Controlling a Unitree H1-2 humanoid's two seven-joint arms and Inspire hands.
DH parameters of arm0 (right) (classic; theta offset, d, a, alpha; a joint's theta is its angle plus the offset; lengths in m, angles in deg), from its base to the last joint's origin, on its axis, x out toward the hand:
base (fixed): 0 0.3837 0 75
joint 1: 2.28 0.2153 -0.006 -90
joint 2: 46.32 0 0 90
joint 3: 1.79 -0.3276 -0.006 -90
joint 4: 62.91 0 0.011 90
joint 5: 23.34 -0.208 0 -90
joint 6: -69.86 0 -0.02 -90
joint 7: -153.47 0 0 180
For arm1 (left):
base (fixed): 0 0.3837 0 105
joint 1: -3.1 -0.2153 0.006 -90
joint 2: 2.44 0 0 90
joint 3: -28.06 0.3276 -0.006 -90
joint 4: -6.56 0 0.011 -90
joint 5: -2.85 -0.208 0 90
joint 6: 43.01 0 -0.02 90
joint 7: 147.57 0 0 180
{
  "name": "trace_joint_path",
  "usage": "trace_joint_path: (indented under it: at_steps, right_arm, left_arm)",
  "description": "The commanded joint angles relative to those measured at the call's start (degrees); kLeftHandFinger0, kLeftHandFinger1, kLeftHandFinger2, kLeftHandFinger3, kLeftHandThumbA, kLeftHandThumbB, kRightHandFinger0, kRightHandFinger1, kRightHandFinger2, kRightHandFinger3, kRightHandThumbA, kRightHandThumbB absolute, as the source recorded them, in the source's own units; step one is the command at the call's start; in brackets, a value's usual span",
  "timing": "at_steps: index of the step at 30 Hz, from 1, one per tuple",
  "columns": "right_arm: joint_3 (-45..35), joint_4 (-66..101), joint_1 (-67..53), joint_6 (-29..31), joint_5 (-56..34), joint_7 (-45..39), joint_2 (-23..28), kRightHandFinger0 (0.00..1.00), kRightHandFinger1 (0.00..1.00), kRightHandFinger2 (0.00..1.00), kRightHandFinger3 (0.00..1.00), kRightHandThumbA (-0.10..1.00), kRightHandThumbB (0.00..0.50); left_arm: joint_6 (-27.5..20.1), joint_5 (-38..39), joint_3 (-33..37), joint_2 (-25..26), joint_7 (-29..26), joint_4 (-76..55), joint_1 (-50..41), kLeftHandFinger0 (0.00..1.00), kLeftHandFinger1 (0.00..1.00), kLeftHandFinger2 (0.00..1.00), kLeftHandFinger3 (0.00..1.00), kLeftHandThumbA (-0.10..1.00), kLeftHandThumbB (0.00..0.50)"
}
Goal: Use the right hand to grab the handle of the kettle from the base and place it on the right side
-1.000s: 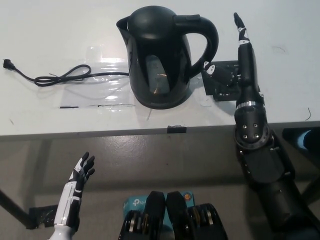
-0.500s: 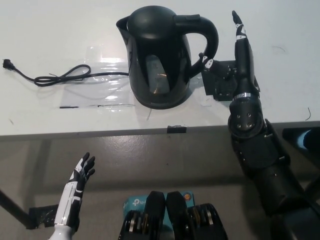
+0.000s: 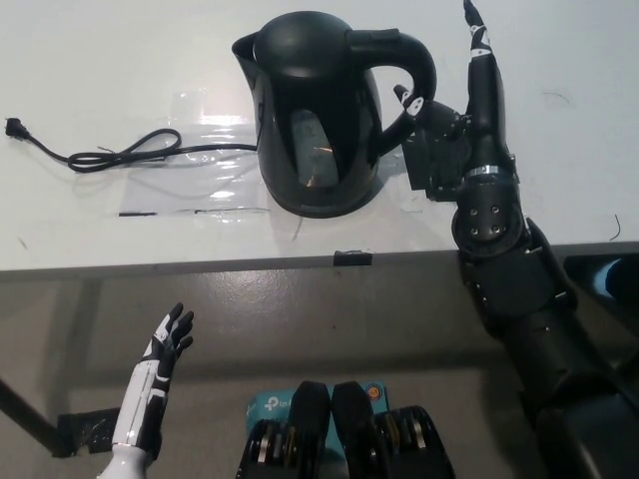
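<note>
The power cord enters low (image 3: 250, 148) at the base of the kettle (image 3: 318, 115), so the kettle will lift free and leave both in place when I pick it up.
A black electric kettle (image 3: 319, 110) stands upright on its base on the white table (image 3: 120, 60), its handle (image 3: 411, 75) arching to the right. My black right hand (image 3: 459, 120) is just right of that handle, open, fingers stretched up and away, one fingertip close to the handle's lower part; I cannot tell whether it touches. My white left hand (image 3: 155, 384) rests open below the table's front edge at the lower left.
A black power cord (image 3: 110, 153) with its plug (image 3: 14, 127) runs left from the kettle's base across a clear taped sheet (image 3: 205, 160). A small black tape mark (image 3: 351, 257) sits on the table's front edge. A black patch lies under my right hand.
My right arm has pushed forward and slightly left, bringing the hand nearer the kettle handle. The kettle and my left hand have stayed put.
</note>
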Motion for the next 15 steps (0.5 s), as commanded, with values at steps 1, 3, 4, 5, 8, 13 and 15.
trace_joint_path:
  at_steps: [1, 3, 4, 5, 8, 13, 15]
  right_arm:
    - [0.27, -1.66, 4.67, 1.74, -0.97, 1.44, 0.03, 1.00, 1.00, 1.00, 1.00, 0.88, 0.260]
    - [0.46, -3.75, 5.68, 2.20, -0.97, 1.73, 0.07, 1.00, 1.00, 1.00, 1.00, 0.89, 0.264]
    - [0.53, -4.27, 6.04, 2.26, -0.95, 1.91, 0.11, 1.00, 1.00, 1.00, 1.00, 0.89, 0.266]
    - [0.73, -5.19, 6.49, 2.37, -0.74, 2.33, 0.09, 1.00, 1.00, 1.00, 1.00, 0.89, 0.265]
    - [0.93, -7.58, 7.73, 3.53, -0.90, 2.89, 0.11, 1.00, 1.00, 1.00, 1.00, 0.87, 0.260]
    - [1.32, -11.03, 10.11, 4.50, -0.80, 4.36, -0.09, 1.00, 1.00, 1.00, 1.00, 0.86, 0.279]
    - [2.11, -12.32, 11.22, 4.02, -0.05, 5.02, 0.01, 1.00, 1.00, 1.00, 1.00, 0.88, 0.277]
  left_arm:
    - [-1.98, -1.00, 0.03, 0.29, -0.58, -0.92, 0.01, 1.00, 1.00, 1.00, 1.00, 1.00, 0.500]
    - [-2.13, -0.77, 0.05, 0.43, -0.35, -0.92, 0.19, 1.00, 1.00, 1.00, 1.00, 1.00, 0.500]
    - [-2.12, -0.66, 0.01, 0.42, -0.30, -0.92, 0.32, 1.00, 1.00, 1.00, 1.00, 1.00, 0.500]
    - [-2.12, -0.57, -0.01, 0.41, -0.26, -0.99, 0.28, 1.00, 1.00, 1.00, 1.00, 1.00, 0.500]
    - [-2.09, -0.24, -0.05, 0.41, -0.09, -0.98, 0.47, 1.00, 1.00, 1.00, 1.00, 1.00, 0.500]
    - [-1.95, -0.46, 0.02, 0.44, -0.08, -1.01, 0.69, 1.00, 1.00, 1.00, 1.00, 1.00, 0.500]
    - [-1.82, -0.66, 0.11, 0.41, -0.08, -1.10, 0.69, 1.00, 1.00, 1.00, 1.00, 1.00, 0.500]
